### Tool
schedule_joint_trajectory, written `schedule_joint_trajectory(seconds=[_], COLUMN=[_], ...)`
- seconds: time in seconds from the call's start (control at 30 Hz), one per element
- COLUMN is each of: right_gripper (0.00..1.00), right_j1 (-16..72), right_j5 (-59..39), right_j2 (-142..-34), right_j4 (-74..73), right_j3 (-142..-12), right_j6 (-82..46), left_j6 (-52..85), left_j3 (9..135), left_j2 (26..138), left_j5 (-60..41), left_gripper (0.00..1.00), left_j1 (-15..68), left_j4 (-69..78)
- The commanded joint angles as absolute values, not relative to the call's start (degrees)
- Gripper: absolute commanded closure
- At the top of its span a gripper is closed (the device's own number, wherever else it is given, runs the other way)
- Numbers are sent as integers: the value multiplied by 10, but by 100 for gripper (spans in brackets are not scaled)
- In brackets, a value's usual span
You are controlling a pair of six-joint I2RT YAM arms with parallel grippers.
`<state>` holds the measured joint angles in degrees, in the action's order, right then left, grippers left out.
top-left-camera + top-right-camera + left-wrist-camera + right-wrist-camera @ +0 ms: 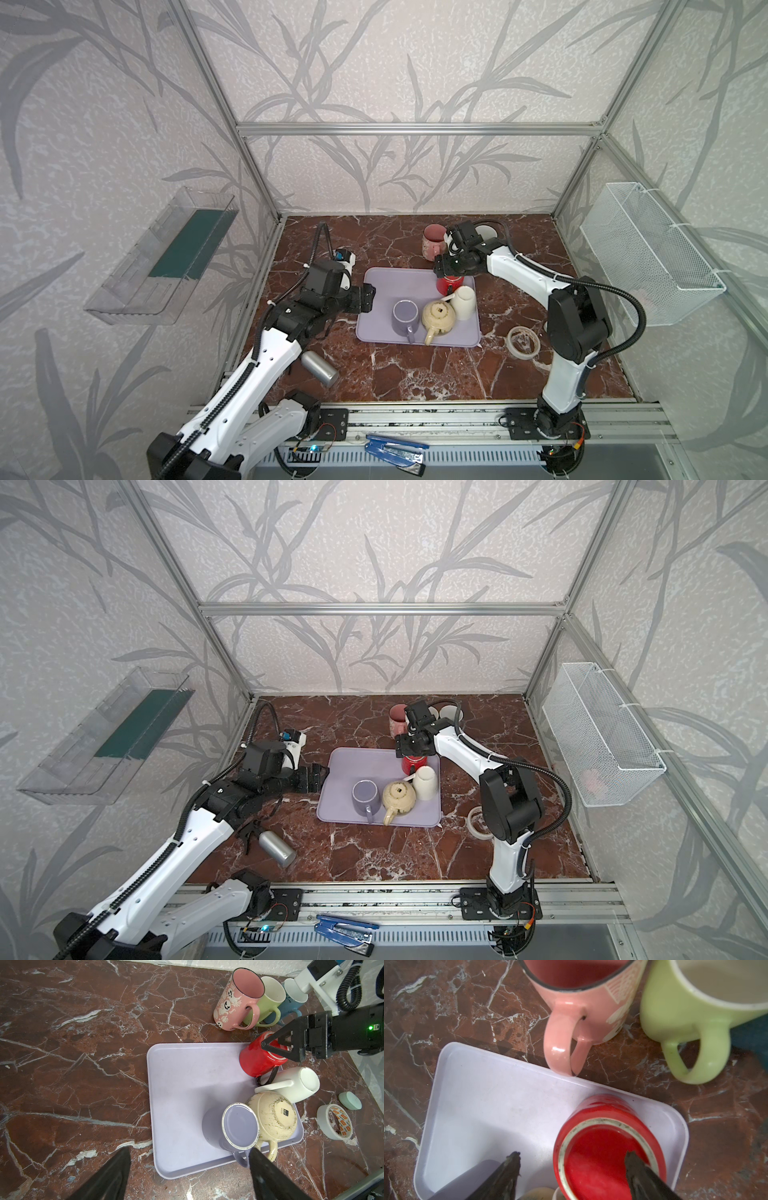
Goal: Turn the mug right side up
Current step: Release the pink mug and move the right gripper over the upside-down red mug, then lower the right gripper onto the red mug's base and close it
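Note:
The red mug's handle [268,1077] is too close to the white mug. My right gripper should move the red mug toward the tray's middle [218,1074] so that my left gripper can take it.
A red mug [449,284] [255,1059] stands upside down at the far right corner of the lilac tray [382,282], its ringed base [602,1157] facing up. My right gripper [441,270] [572,1154] hovers open just above it, one finger over the base and the other over the tray beside it, holding nothing. On the same tray, base up, are a white mug [463,302], a cream mug [438,318] and a purple mug [405,316]. My left gripper [368,297] [188,1149] is open and empty at the tray's left edge.
Three upright mugs stand behind the tray: pink [433,245], green [270,1001] and blue [293,999]. A tape roll [524,341] lies right of the tray and a metal can [319,368] at front left. A wire basket [648,249] hangs on the right wall.

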<state>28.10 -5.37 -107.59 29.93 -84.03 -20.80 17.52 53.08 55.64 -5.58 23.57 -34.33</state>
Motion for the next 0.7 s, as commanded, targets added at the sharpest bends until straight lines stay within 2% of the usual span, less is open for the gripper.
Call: schedule_joint_trajectory(seconds=[0.0,0.17,0.43,0.67], right_gripper=[21,21,21,21], right_j1=[291,284,220,190], right_j5=[-76,-68,-76,-145], right_j2=[-1071,-1051,-1001,-1023], right_j4=[298,307,310,294], right_j3=[-829,-837,-809,-791], right_j6=[-221,-215,-203,-209], left_j6=[165,164,163,163], left_j3=[529,528,529,529], left_j2=[556,556,555,556], left_j5=[-49,-45,-42,-42], left_gripper=[13,13,13,13], left_j1=[238,241,245,246], left_j4=[-356,-356,-358,-359])
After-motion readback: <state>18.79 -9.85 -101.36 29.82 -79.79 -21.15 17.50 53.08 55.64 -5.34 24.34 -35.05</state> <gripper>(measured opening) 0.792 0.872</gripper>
